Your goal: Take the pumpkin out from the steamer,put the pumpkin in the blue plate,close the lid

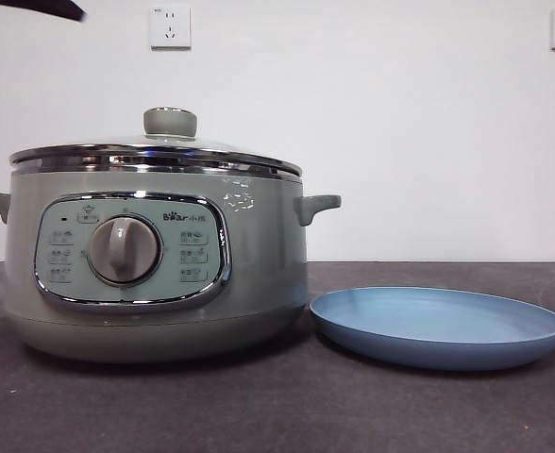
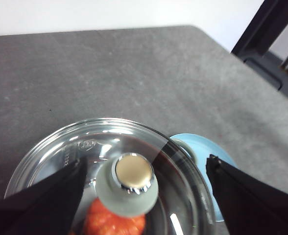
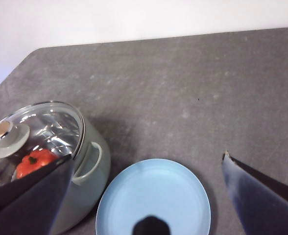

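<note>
I expect the glass lid (image 1: pixel 170 140) to come off in one piece when I lift its knob, because its round rim just rests along a smooth seam on the steamer (image 1: pixel 159 157).
The sage-green steamer (image 1: pixel 155 274) stands at the left of the table with its glass lid (image 1: pixel 155 151) on, knob (image 1: pixel 170 122) upright. Through the glass the orange-red pumpkin (image 2: pixel 115 223) (image 3: pixel 35 162) shows inside. The blue plate (image 1: pixel 438 326) lies bare just right of the steamer. My left gripper (image 2: pixel 144 196) hangs open high above the lid, one jaw on either side of the knob (image 2: pixel 129 183). My right gripper (image 3: pixel 149 196) is open above the plate (image 3: pixel 154 200), well clear of it. In the front view only a black tip (image 1: pixel 46 8) shows at the top left corner.
The dark grey table (image 1: pixel 277 406) stretches in front of the steamer and plate. A white wall with two sockets (image 1: pixel 170 26) stands behind. A dark frame (image 2: pixel 271 44) stands past the table's edge in the left wrist view.
</note>
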Tool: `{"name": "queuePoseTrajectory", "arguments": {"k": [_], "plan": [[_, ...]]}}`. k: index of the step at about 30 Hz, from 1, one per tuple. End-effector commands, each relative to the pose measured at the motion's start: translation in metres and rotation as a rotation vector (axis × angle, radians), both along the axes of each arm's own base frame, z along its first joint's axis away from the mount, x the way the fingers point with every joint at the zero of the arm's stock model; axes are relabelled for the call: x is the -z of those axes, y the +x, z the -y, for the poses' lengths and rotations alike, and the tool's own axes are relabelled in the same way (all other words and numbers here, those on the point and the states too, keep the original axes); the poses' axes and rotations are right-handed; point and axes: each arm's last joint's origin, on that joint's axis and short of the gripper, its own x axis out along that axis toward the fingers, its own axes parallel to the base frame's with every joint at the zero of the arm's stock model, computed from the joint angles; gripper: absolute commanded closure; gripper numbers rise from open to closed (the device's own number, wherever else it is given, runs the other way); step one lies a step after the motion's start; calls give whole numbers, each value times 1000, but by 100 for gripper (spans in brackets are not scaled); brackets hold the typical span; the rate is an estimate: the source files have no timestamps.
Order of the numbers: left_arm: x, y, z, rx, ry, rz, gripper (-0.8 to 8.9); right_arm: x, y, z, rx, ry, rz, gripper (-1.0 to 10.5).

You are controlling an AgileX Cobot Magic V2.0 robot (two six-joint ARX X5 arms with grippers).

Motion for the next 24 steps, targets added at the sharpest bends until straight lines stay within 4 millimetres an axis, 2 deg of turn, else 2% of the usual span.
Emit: {"name": "queuePoseTrajectory", "arguments": {"k": [1, 5, 10, 14, 20, 21, 24], "plan": [[7, 16, 16, 31, 62, -6, 405, 1, 0, 0, -4, -1, -13, 442], [21, 36, 34, 40, 147, -37, 405, 3, 0, 0, -3, -4, -37, 442], [44, 50, 54, 37, 250, -75, 406, 5, 0, 0, -1, -6, -57, 443], [57, 54, 64, 55, 304, -109, 406, 7, 0, 0, 2, -9, -76, 443], [60, 53, 69, 64, 327, -106, 411, 8, 0, 0, 2, -10, -91, 443], [60, 53, 69, 61, 336, -106, 420, 8, 0, 0, 2, -10, -92, 443], [61, 52, 69, 65, 349, -118, 583, 9, -1, 0, 1, -11, -99, 443]]}}
